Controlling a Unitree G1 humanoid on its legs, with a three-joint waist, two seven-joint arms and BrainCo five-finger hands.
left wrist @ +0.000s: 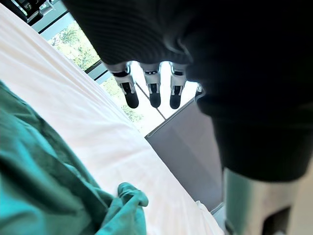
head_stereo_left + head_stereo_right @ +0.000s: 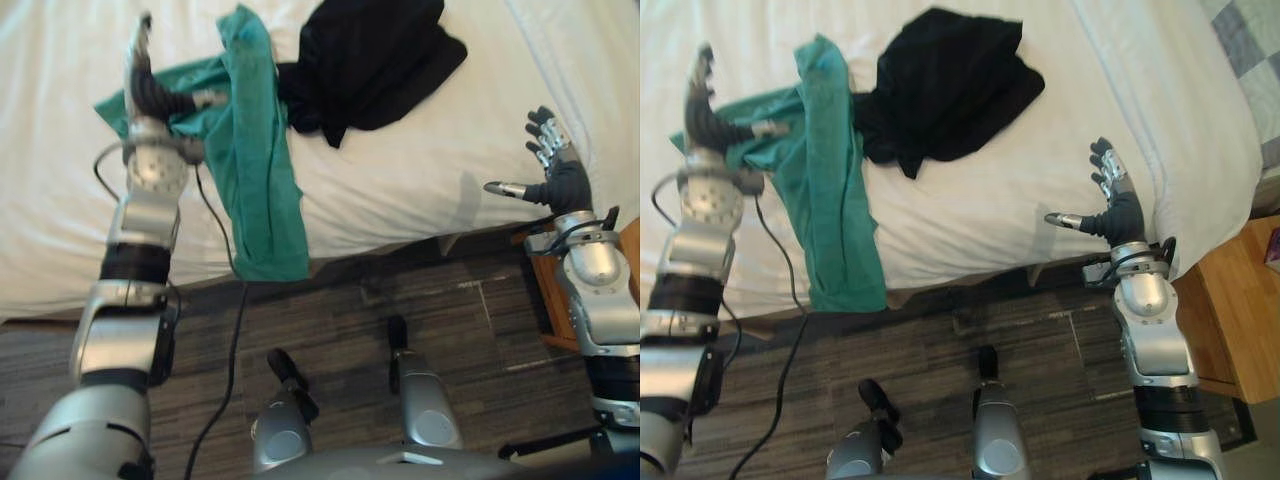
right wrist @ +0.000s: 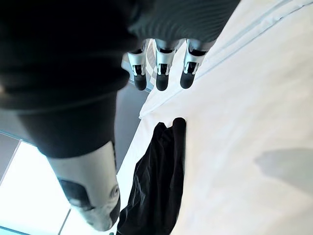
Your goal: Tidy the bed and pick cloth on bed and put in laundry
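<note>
The black garment [image 2: 372, 62] is in a short heap with gathered folds [image 2: 312, 98], so it will sag as one compact bundle when I carry it.
A teal cloth [image 2: 255, 150] lies across the white bed [image 2: 420, 170] and hangs over its near edge. A black garment [image 2: 365, 60] is bunched up beside it, further back. My left hand [image 2: 150, 90] hovers over the teal cloth's left part with straight fingers, open and holding nothing; the cloth [image 1: 54, 191] shows beneath it in the left wrist view. My right hand [image 2: 555, 170] is raised near the bed's right edge, fingers spread, open and empty. Past its fingers [image 3: 161, 73] the right wrist view shows the black garment [image 3: 156, 181].
A wooden bedside table [image 2: 1235, 300] stands at the right, next to my right arm. A folded white duvet [image 2: 1170, 110] runs along the bed's right side. Dark carpet [image 2: 400, 290] lies in front of the bed.
</note>
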